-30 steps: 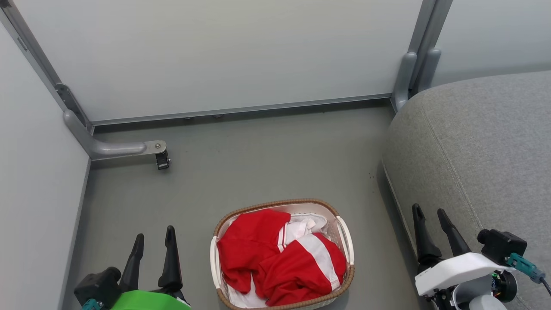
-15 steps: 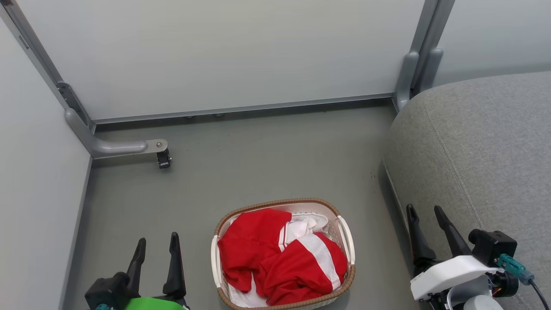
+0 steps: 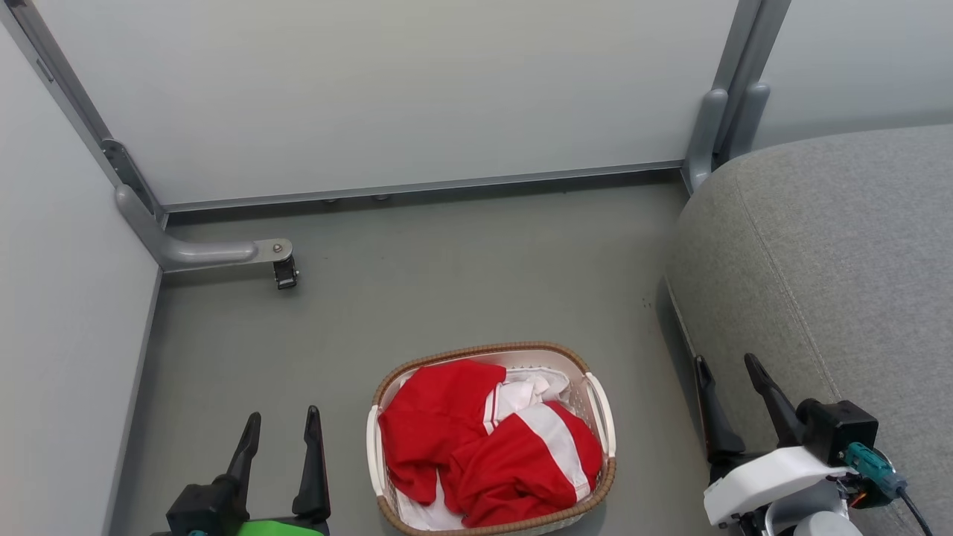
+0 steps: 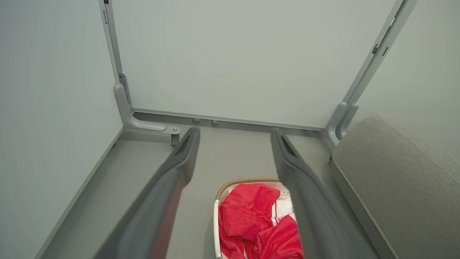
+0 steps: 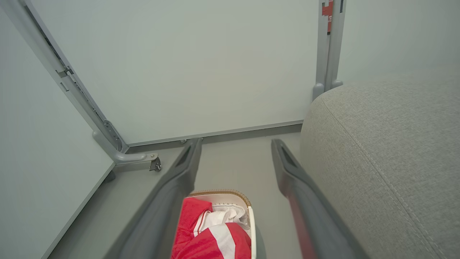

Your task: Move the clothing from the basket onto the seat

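Observation:
My gripper will bring up the white-striped clothing [image 3: 546,466] alone when I lift, because a curved edge [image 3: 470,444] separates it from the red clothing beside it.
The red clothing [image 3: 484,443] with white panels lies heaped in the cream basket [image 3: 603,417] with a brown rim, on the floor at the bottom centre of the head view. The grey seat [image 3: 841,283] rises to its right. My left gripper [image 3: 283,428] stands open to the left of the basket, holding nothing. My right gripper [image 3: 726,366] stands open over the seat's edge, to the right of the basket, also holding nothing. The left wrist view shows the clothing [image 4: 251,219], the basket [image 4: 216,223] and the seat [image 4: 395,180]. In the right wrist view are the clothing [image 5: 212,241], the basket [image 5: 251,223] and the seat [image 5: 388,151].
Pale partition panels [image 3: 387,89] close off the back and left. A grey metal foot with a small caster [image 3: 284,269] juts onto the floor at the left. A grey post [image 3: 715,126] stands at the back beside the seat. Bare grey floor [image 3: 461,275] lies beyond the basket.
In the head view, the left gripper has shifted slightly right and the right slightly left. The clothing and basket lie as before.

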Controlling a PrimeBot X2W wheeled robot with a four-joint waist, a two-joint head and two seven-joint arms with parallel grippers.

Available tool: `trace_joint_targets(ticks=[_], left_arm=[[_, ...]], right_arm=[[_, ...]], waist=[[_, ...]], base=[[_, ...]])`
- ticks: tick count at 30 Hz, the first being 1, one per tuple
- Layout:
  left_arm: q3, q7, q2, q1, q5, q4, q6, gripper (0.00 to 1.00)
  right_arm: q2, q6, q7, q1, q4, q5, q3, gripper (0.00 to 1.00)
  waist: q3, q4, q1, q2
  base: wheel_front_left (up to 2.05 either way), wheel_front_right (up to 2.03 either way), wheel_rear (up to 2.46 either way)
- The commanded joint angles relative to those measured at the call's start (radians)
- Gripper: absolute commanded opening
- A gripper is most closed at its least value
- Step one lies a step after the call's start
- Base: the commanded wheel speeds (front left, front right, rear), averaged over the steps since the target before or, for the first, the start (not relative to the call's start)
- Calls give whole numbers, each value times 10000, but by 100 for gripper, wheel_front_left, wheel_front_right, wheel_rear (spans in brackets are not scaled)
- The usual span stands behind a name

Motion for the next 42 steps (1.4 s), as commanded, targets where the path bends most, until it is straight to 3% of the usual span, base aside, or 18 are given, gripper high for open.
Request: trace_joint_targets(ticks=[1,31,42], left_arm=[[-21,-112,72,161,237,7,73,100],[-91,-166,74,158,487,18,67,100],[-205,-165,72,-360,700,-69,-50,100]], right_arm=[[-66,4,-95,57,-5,-219,18,100],[-70,4,-181,23,37,-413,86,100],[-72,4,-180,-326,-351,-608,-161,100]], waist=[[4,3,0,0],[88,16,0,0],[999,-79,0,0]], base=[[0,0,0],[0,0,0],[0,0,0]])
